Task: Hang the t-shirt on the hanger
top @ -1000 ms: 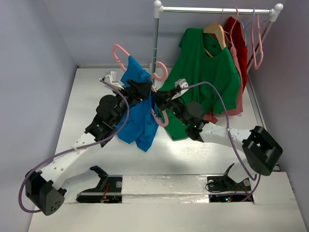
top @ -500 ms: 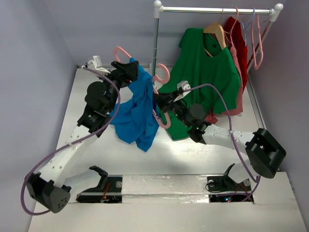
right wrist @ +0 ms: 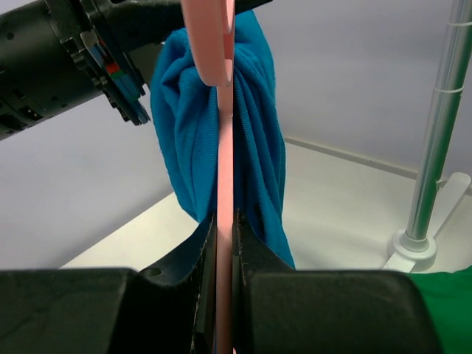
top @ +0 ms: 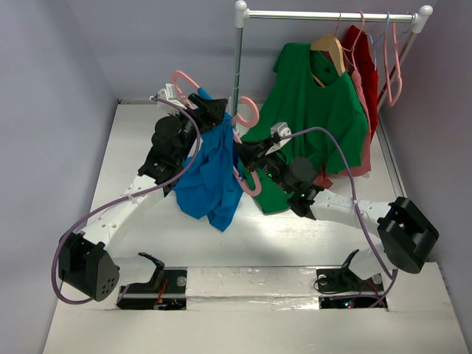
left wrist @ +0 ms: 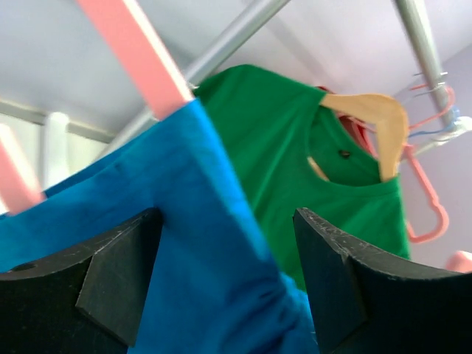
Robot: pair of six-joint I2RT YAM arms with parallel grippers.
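Note:
I hold the hanger arm (top: 253,188) outside the blue t-shirt with my right gripper. My left gripper should hold both while my right one pulls cloth (top: 226,198) over that arm.
The bright blue t-shirt (top: 210,177) hangs bunched over the light pink hanger (top: 248,110), above the white table. My right gripper (top: 242,155) is shut on the hanger's thin pink bar (right wrist: 223,169), with blue fabric (right wrist: 184,133) draped on both sides of it. My left gripper (top: 214,110) is at the top of the shirt, its jaws apart, with blue cloth (left wrist: 184,243) lying loosely between them. A pink hanger arm (left wrist: 136,51) sticks out above the cloth. In its own wrist views the left gripper (left wrist: 227,217) is open and the right gripper (right wrist: 223,217) is closed.
A silver metal clothes rack pole (top: 237,59) stands just behind the hanger. A green t-shirt (top: 317,110) on a tan wooden hanger (top: 330,48), red and salmon shirts (top: 365,66) and bare pink hangers (top: 396,66) hang at the right. Grey walls close in on both sides.
My left gripper moved nearly level along the shirt's top toward the hanger's far arm, then shifted slightly right. The shirt now hangs narrower and straighter. The right gripper barely moved.

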